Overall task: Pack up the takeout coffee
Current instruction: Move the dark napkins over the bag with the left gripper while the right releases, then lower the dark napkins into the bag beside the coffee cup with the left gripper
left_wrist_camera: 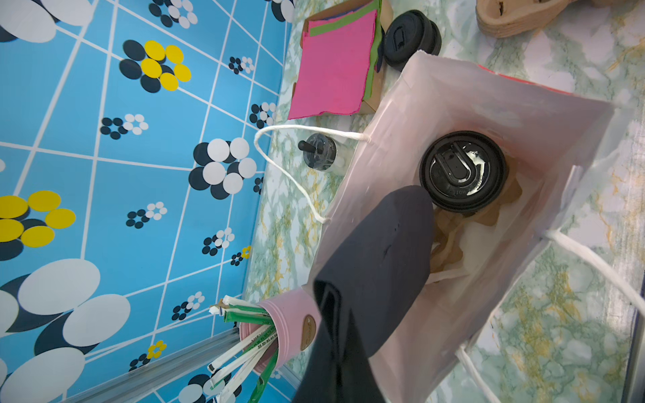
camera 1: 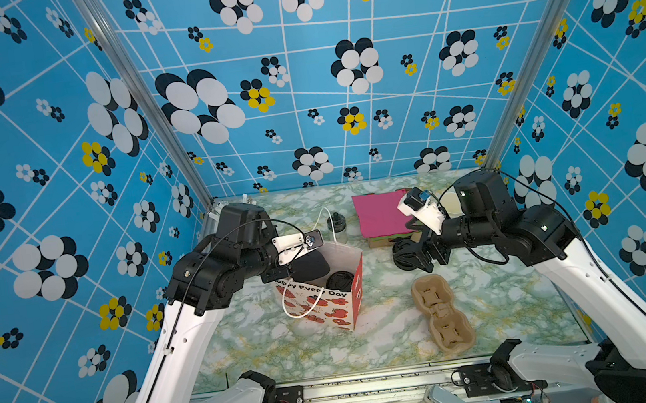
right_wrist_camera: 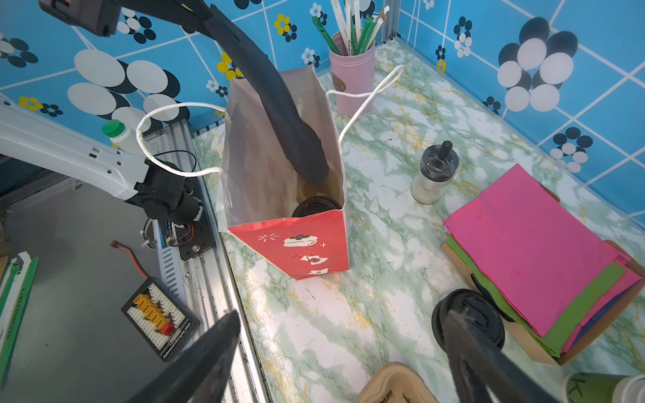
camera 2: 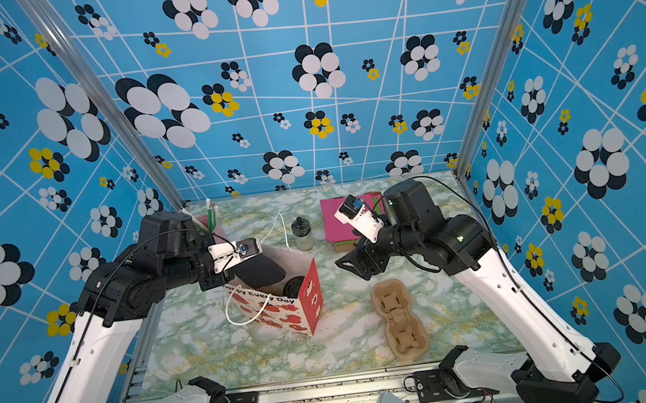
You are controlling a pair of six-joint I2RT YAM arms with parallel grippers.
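Observation:
My left gripper is holding the black napkin, which slants out past the bag's rim. It should move the napkin back over the bag's opening (camera 1: 336,259) and lower it before letting go.
The takeout coffee (left_wrist_camera: 463,171), a cup under a black sip lid, stands upright on the floor of an open paper bag (camera 1: 326,306) printed red and white; in both top views only its lid (camera 1: 339,281) (camera 2: 294,286) shows. My left gripper (left_wrist_camera: 408,202) is shut on a flat dark grey thing that reaches down into the bag beside the lid. From the right wrist view it (right_wrist_camera: 310,167) hangs just above the lid (right_wrist_camera: 316,206). My right gripper (right_wrist_camera: 342,335) is open and empty, to the right of the bag (right_wrist_camera: 296,244), high over the table (camera 1: 407,257).
A squat stack of black lids (right_wrist_camera: 467,321) lies by the right gripper. Pink and green napkins (camera 1: 379,214) sit on a box at the back. A pulp cup carrier (camera 1: 442,313) lies front right. A shaker (camera 1: 336,224) and a pink tin of straws (right_wrist_camera: 350,73) stand behind the bag.

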